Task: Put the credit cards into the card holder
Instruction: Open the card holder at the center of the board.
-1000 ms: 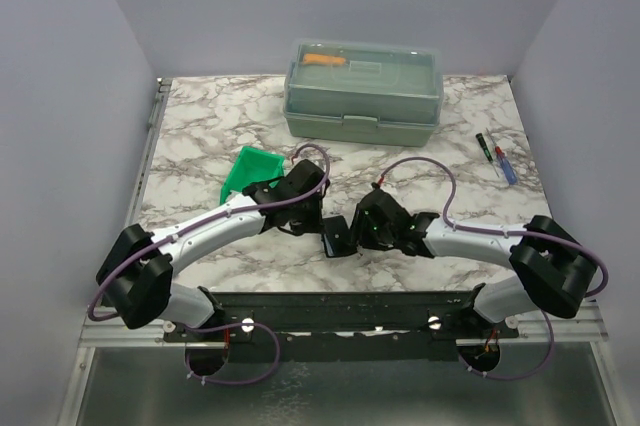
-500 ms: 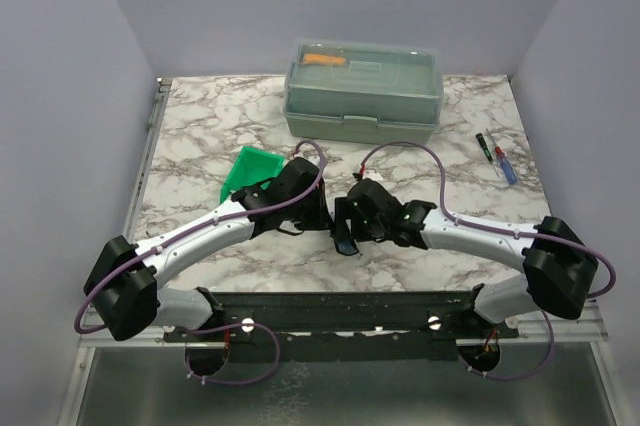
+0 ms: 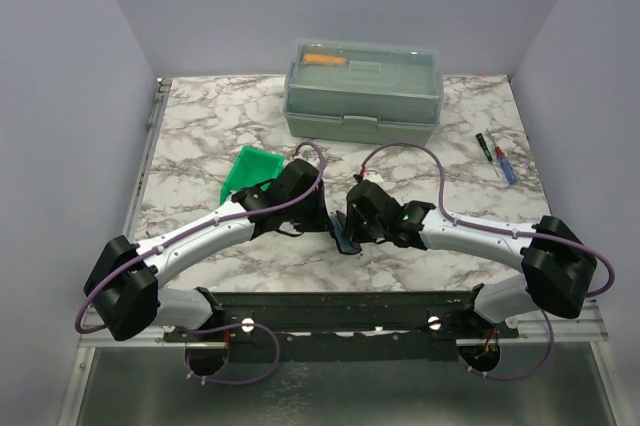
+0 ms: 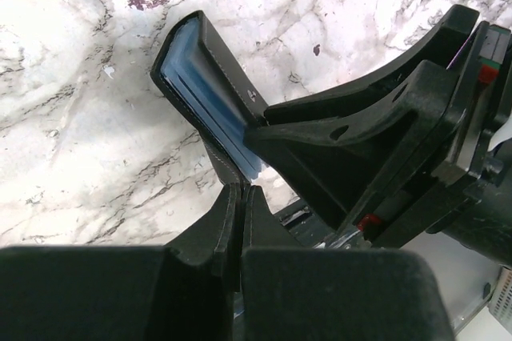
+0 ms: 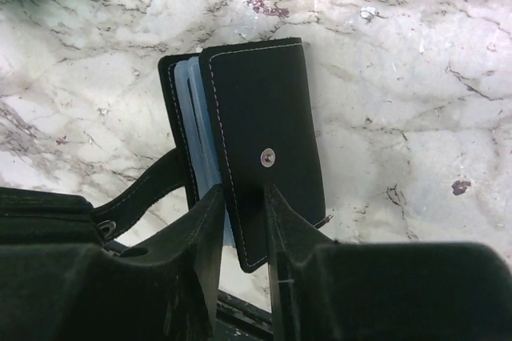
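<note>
The cover with the stud [image 5: 262, 109] lies folded over the bluish-grey layers, so my right gripper should lay it open, let it go and grasp the layers inside [image 5: 199, 121].
The black card holder [image 3: 345, 234] hangs edge-up between my two grippers, just above the marble near the front middle. In the right wrist view it [image 5: 264, 109] shows its pale stud and bluish-grey layers inside; I cannot tell whether these are pockets or credit cards. No loose credit cards show anywhere. My right gripper [image 5: 244, 197] is shut on the holder's outer cover below the stud. My left gripper [image 4: 242, 197] is shut on the black flap that runs down from the holder [image 4: 220, 53]. In the top view the left gripper [image 3: 325, 221] and right gripper [image 3: 352, 226] almost touch.
A small green bin [image 3: 250, 171] sits just left of the left wrist. A big grey-green lidded toolbox [image 3: 362, 91] stands at the back middle. Two pens [image 3: 497, 158] lie at the right. The black base rail [image 3: 340, 306] runs along the front edge.
The right gripper has moved up, and the card holder now stands more edge-on. The left arm has shifted slightly and stays closed on the flap.
</note>
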Controlling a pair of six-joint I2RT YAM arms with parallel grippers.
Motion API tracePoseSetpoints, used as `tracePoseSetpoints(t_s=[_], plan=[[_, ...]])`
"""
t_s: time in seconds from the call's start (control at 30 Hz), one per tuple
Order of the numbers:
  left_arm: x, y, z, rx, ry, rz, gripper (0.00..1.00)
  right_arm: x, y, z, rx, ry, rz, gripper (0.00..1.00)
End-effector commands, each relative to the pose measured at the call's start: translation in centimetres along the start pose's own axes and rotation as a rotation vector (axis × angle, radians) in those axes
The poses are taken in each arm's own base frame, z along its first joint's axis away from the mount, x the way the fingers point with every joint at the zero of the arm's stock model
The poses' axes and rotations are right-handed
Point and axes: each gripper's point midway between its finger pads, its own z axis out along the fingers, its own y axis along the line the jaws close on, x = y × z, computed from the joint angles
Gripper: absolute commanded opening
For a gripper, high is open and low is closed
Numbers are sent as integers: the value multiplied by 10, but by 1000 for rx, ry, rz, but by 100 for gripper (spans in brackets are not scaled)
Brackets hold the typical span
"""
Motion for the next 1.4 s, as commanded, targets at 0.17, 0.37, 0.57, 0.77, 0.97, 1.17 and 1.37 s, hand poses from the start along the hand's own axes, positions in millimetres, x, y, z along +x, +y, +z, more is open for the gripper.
tracePoseSetpoints(t_s=[0.17,0.37,0.57,0.77,0.97,1.17,1.37], plan=[[5,22,-2,-80,4,0,0,6,-27,-3,119,-23,52,26],[6,30,-8,-104,-9,3,0,10,-73,-9,391,-41,121,37],[3,31,-10,-105,-11,2,0,9,-110,-33,690,-38,153,69],[-10,14,-15,-53,-30,47,0,-18,-27,-24,170,-83,49,78],[-13,8,-17,-28,-35,62,0,-26,34,-28,-156,-79,-57,80],[-9,12,-14,-41,-23,56,0,-18,29,-2,-75,-9,-75,61],[-9,13,-15,-41,-26,57,0,-10,22,11,-39,16,-78,44]])
